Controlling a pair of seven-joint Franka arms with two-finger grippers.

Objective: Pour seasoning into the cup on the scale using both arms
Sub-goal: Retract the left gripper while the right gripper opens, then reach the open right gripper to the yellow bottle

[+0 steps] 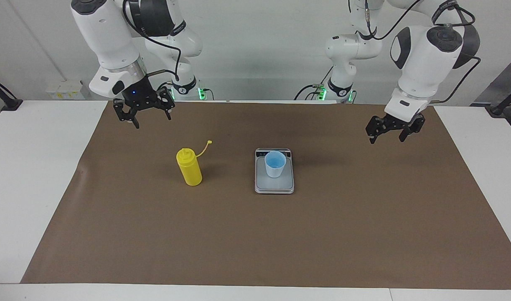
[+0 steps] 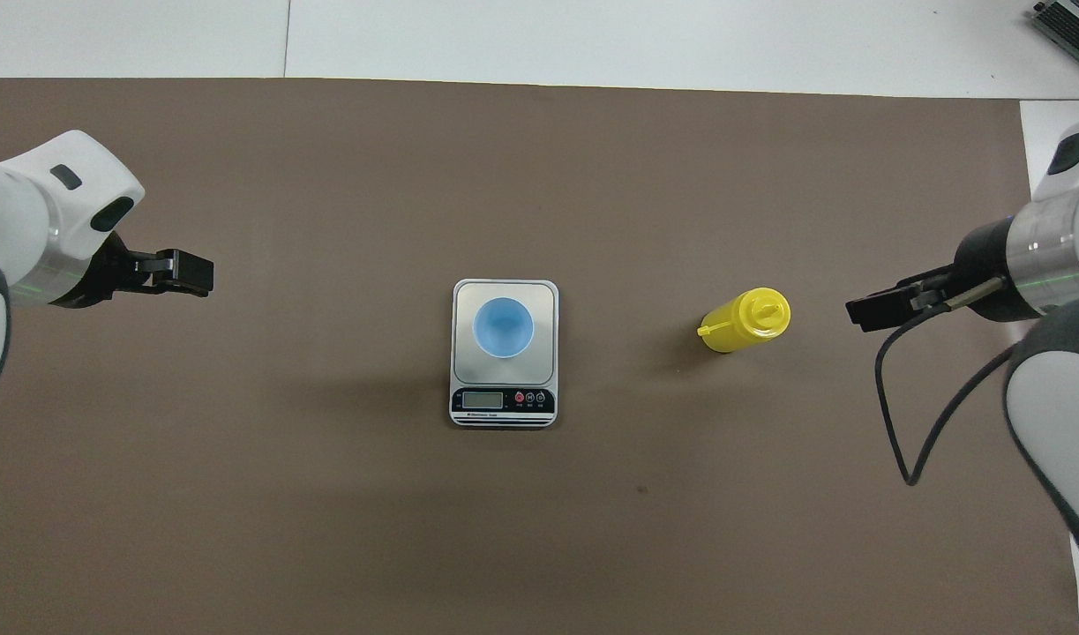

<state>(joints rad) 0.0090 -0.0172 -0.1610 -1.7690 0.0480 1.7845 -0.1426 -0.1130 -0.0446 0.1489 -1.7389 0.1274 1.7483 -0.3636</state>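
I see the cap strap (image 2: 707, 330) sticking straight out past the yellow seasoning bottle's rim (image 2: 744, 318), so I expect the strap to stay out when I tip the bottle.
The light-blue cup (image 1: 275, 164) (image 2: 503, 327) stands upright on the weighing plate of the silver-grey scale (image 1: 274, 186) (image 2: 546, 298). Its display end faces the robots. The yellow seasoning bottle (image 1: 189, 168) (image 2: 744, 320) stands upright beside the scale, toward the right arm's end, with its cap strap sticking up. My right gripper (image 1: 153, 121) (image 2: 867, 312) hangs open and empty over the mat, apart from the bottle. My left gripper (image 1: 386, 140) (image 2: 186, 272) hangs open and empty over the mat toward the left arm's end, well away from the scale.
A brown mat (image 1: 255, 242) (image 2: 539, 176) covers most of the white table (image 1: 34, 175). A black cable (image 2: 896, 423) loops down from the right arm's wrist.
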